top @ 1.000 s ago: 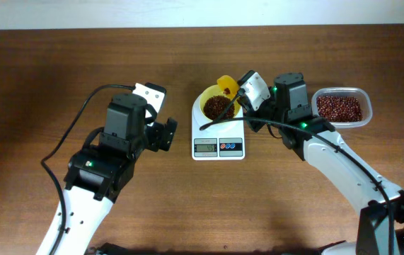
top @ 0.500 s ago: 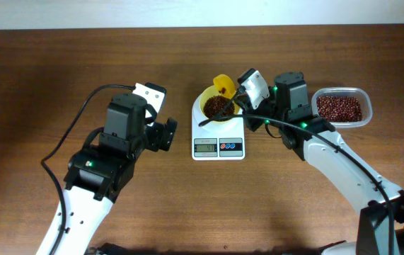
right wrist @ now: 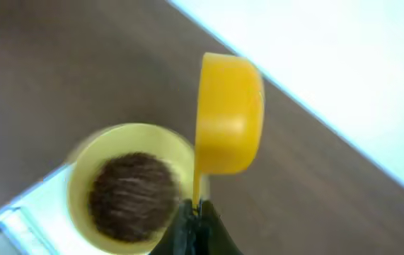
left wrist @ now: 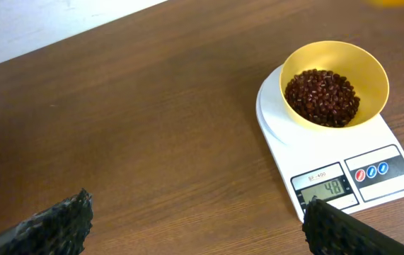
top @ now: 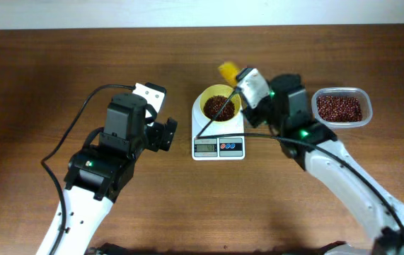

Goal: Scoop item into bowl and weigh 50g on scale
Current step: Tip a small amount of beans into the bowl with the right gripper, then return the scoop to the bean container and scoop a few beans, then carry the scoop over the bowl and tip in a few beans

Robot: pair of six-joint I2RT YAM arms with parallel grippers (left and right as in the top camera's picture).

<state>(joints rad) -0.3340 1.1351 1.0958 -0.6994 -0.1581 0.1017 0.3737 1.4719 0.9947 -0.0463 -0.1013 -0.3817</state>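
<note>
Next, I bring the scoop hanging past the bowl's rim back to the clear tub of beans with my right gripper to scoop a few more, as the scale's display [left wrist: 323, 189] reads just under 50g.
The yellow bowl [top: 220, 105] sits on the white scale [top: 218, 142] and holds dark red-brown beans [top: 219, 105]. In the left wrist view the bowl [left wrist: 335, 85] with beans [left wrist: 322, 97] stands on the scale [left wrist: 332, 166], whose display reads about 48. My right gripper [top: 247, 83] is shut on the handle of a small yellow scoop [top: 228, 69], held just behind the bowl's right rim. In the right wrist view the scoop [right wrist: 228, 113] is tilted on its side above the jaws [right wrist: 196, 211], beside the bowl [right wrist: 132, 185]. My left gripper [top: 168, 134] is open and empty, left of the scale.
A clear plastic tub [top: 341, 108] full of the same beans stands at the right, behind my right arm. A black cable crosses in front of the bowl and over the scale. The wooden table's far edge lies well back from the scoop.
My right gripper has lifted the scoop from over the bowl, clear of the bowl's rim. The left arm has not moved.
</note>
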